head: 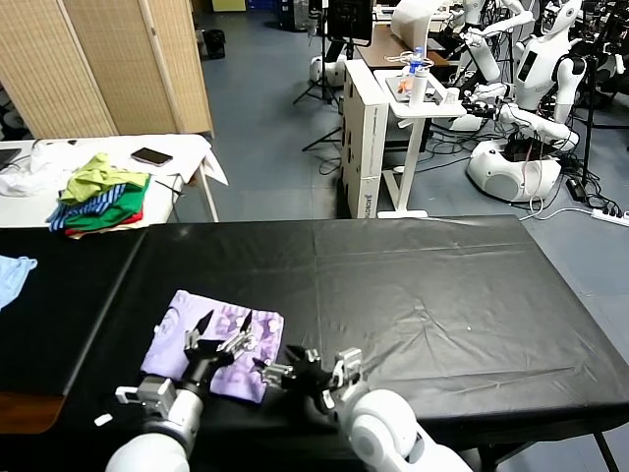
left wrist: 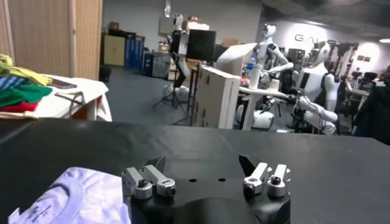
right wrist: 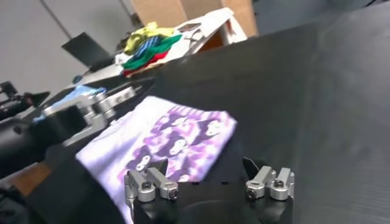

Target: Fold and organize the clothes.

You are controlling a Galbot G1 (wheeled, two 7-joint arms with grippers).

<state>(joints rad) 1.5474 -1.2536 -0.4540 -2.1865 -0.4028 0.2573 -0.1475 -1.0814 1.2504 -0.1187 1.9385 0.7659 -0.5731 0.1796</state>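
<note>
Next, my right gripper pinches the folded T-shirt (head: pixel 173 337) by its printed edge (head: pixel 273 346) and pulls it straight toward the table's middle, because the T-shirt lies crooked and away from there.
The clothes, one pale lavender T-shirt (head: pixel 208 342) with a purple print, lie folded into a small rectangle near the front left of the black table (head: pixel 423 285). My left gripper (head: pixel 225 325) hovers open over the shirt's right half, holding nothing. In the left wrist view the gripper (left wrist: pixel 203 164) is open over bare black cloth, with the shirt (left wrist: pixel 79 198) off to one side. Just right of the shirt, my right gripper (head: pixel 313 362) is open and empty. The right wrist view shows this gripper (right wrist: pixel 206 164) just past the printed edge of the shirt (right wrist: pixel 177 131).
A green, yellow and striped garment pile (head: pixel 103 192) and a phone (head: pixel 151 155) lie on the white table at the back left. A light blue cloth (head: pixel 12 275) sits at the far left edge. Desks and other robots (head: pixel 536 88) stand beyond the table.
</note>
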